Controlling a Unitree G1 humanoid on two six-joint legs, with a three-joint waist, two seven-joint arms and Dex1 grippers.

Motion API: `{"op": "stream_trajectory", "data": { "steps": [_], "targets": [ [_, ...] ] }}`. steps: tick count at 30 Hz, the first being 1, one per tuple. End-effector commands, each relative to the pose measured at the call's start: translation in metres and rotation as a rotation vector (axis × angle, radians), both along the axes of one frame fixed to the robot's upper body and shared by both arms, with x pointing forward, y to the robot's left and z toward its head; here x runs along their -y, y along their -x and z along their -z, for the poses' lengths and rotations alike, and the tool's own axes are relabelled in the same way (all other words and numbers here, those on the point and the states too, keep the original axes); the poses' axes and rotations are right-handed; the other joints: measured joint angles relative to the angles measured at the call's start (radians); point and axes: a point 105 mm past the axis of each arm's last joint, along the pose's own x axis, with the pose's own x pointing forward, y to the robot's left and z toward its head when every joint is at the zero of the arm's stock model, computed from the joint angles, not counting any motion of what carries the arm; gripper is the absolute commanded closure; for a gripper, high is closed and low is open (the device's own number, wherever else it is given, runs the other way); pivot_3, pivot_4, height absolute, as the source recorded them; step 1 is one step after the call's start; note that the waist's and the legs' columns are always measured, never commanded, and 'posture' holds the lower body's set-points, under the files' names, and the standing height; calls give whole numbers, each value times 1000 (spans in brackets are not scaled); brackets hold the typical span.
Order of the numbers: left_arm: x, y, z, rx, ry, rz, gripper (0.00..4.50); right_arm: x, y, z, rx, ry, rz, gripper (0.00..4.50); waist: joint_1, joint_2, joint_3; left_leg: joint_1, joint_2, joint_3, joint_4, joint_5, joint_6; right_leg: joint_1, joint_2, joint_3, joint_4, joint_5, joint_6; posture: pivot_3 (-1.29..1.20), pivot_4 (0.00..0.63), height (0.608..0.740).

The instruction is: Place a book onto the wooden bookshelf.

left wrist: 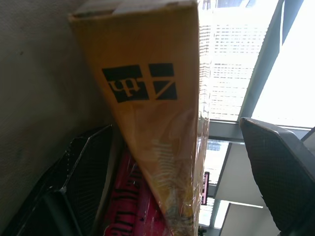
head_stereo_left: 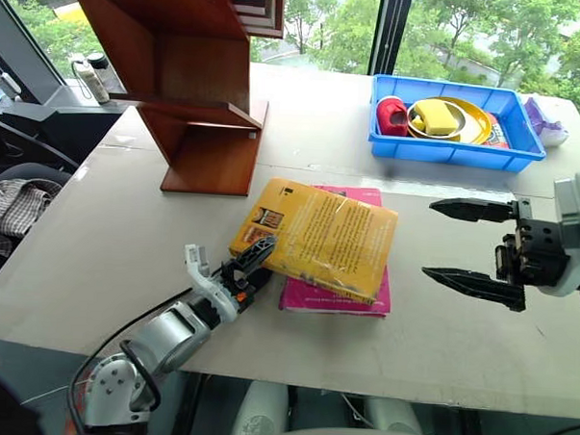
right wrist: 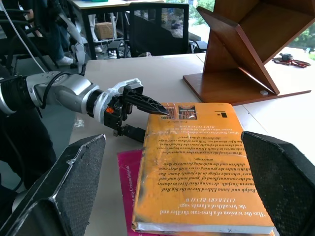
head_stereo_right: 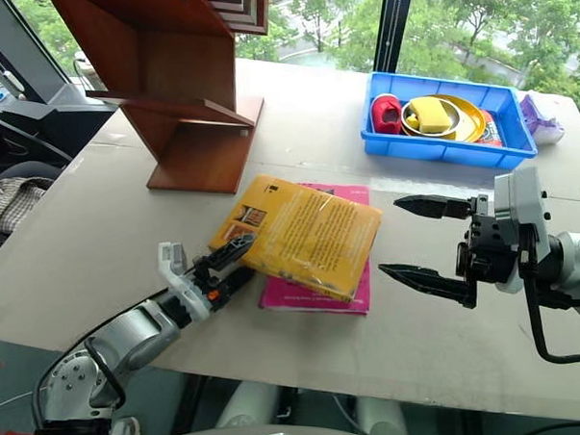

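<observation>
The wooden bookshelf [head_stereo_left: 203,110] is far away from my right gripper. Next, my left gripper carries the yellow-orange book there by its corner jutting [head_stereo_left: 240,242] out past the pink book.
The yellow-orange book [head_stereo_left: 323,236] lies askew on a thinner pink book [head_stereo_left: 339,299] in the middle of the table. Its near-left corner is lifted slightly. My left gripper [head_stereo_left: 259,260] is open at that corner, one finger above the cover and one below it, with the book's edge [left wrist: 157,128] between them. My right gripper [head_stereo_left: 430,240] hangs open to the right of the book, clear of it and above the table, pointing toward it. The wooden bookshelf [head_stereo_left: 195,69] stands at the back left, beyond the book.
A blue tray [head_stereo_left: 437,153] at the back right holds a yellow bowl, a sponge and a red item. A purple bag [head_stereo_left: 544,123] lies beside it. Chairs and cables stand off the table's left edge. Bare tabletop [head_stereo_left: 107,229] lies between shelf and book.
</observation>
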Motion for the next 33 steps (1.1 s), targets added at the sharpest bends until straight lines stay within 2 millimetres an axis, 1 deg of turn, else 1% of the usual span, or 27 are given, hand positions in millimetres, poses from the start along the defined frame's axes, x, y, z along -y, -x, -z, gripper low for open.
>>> {"op": "stream_trajectory", "data": {
  "steps": [1,2,4,5,7,9,11,12,13,14,17,18,19,21,22,24,25,27,28,29,30,32,33],
  "targets": [
    [15,0,11,-30,10,-3,257,0,2,-9,46,9,-3,145,4,3,-2,0,0,0,0,0,0,0,0,0,0,0,0,0,150,740],
    [16,-1,15,-37,5,-15,257,0,2,-10,48,13,-1,145,4,4,-2,0,-1,-1,0,0,0,1,-1,0,0,0,0,0,150,740],
    [23,2,18,-35,21,3,763,1,1,-12,50,12,4,0,5,7,-5,0,-3,-1,0,0,0,1,-1,0,-1,0,0,0,150,740],
    [26,2,18,-30,31,7,1075,1,0,-13,52,11,6,0,3,8,-5,0,-4,-1,1,0,0,1,-1,0,-1,0,0,0,150,740],
    [26,0,17,-23,51,1,1991,0,-1,-14,52,11,3,0,0,8,-5,0,-4,-1,1,0,0,1,-1,0,-1,0,0,0,150,740],
    [25,-4,18,-17,55,-8,3024,-1,-1,-14,48,9,-2,0,3,9,-6,0,-4,-1,1,0,0,1,-1,-1,0,0,0,0,150,740],
    [24,-5,14,5,63,-12,3852,-1,0,-13,45,9,-2,0,3,8,-6,0,-4,-2,1,0,1,1,-1,-1,-1,0,0,0,150,740],
    [21,-5,7,37,77,-16,4153,-1,-1,-12,43,6,0,0,1,8,-6,0,-4,-2,1,0,1,1,-1,-1,-1,0,0,0,150,740],
    [18,-5,-2,72,85,-22,4305,-2,-1,-11,42,3,2,0,-1,8,-6,0,-4,-2,1,0,0,1,-1,-1,-1,0,0,0,150,740],
    [14,-4,-10,113,77,-20,4309,-2,-1,-11,40,-3,5,0,-2,8,-6,0,-4,-2,1,0,0,1,-1,-1,-1,0,0,0,150,740],
    [1,-1,-43,296,-49,35,4309,3,0,-12,19,-50,26,0,-3,6,-4,-1,-3,-3,0,0,0,1,1,-1,0,0,0,0,150,740],
    [0,3,-60,384,-119,94,4309,7,0,-11,18,-55,37,0,-2,5,-4,-1,-2,-3,0,0,0,0,2,-1,0,0,0,0,150,740],
    [0,7,-71,438,-165,138,4309,9,1,-10,19,-56,44,0,-2,3,-2,-1,-1,-3,0,0,0,0,3,-1,0,0,0,0,150,740],
    [0,16,-99,614,-366,278,4309,16,-3,-9,6,-78,71,0,-1,2,-2,-2,1,-3,0,0,0,-1,4,-2,0,0,0,0,150,740],
    [0,17,-112,689,-447,318,4309,20,-5,-9,6,-91,86,0,-1,2,-2,-2,1,-3,0,0,0,-1,4,-3,0,0,0,0,150,740],
    [-1,17,-128,785,-544,354,4309,24,-9,-11,16,-113,109,0,-3,3,-2,-2,1,-1,0,0,0,-1,3,-2,-1,0,0,0,150,740],
    [-1,16,-139,865,-661,375,4309,29,-12,-17,21,-158,129,0,-3,4,-3,-2,0,0,0,0,0,-1,3,-2,-2,0,0,0,150,740],
    [4,16,-170,1084,-908,416,4309,48,-16,-27,34,-238,184,0,-4,-1,2,-2,0,2,0,0,0,-1,3,0,-3,0,0,0,150,740],
    [7,17,-188,1183,-996,422,4309,59,-17,-31,46,-266,218,0,-1,-3,5,-2,0,1,0,0,0,-1,4,-1,-3,0,0,0,150,740],
    [8,17,-205,1253,-1044,413,4309,69,-19,-33,56,-280,247,0,0,-4,5,-2,0,1,0,0,0,-1,4,-1,-3,0,0,0,150,740],
    [8,17,-217,1305,-1080,409,4309,75,-20,-34,64,-283,264,0,2,-4,5,-3,0,0,0,0,0,-1,5,-2,-4,0,0,0,150,740],
    [13,19,-242,1439,-1212,424,4309,85,-22,-37,82,-287,289,0,0,-3,5,-3,1,0,-1,0,0,-1,4,-2,-5,0,0,0,150,740],
    [15,19,-259,1511,-1271,404,4309,88,-23,-37,92,-286,294,0,-1,-3,5,-3,0,0,-2,0,0,-1,5,-1,-6,0,1,0,150,740]
  ]
}}
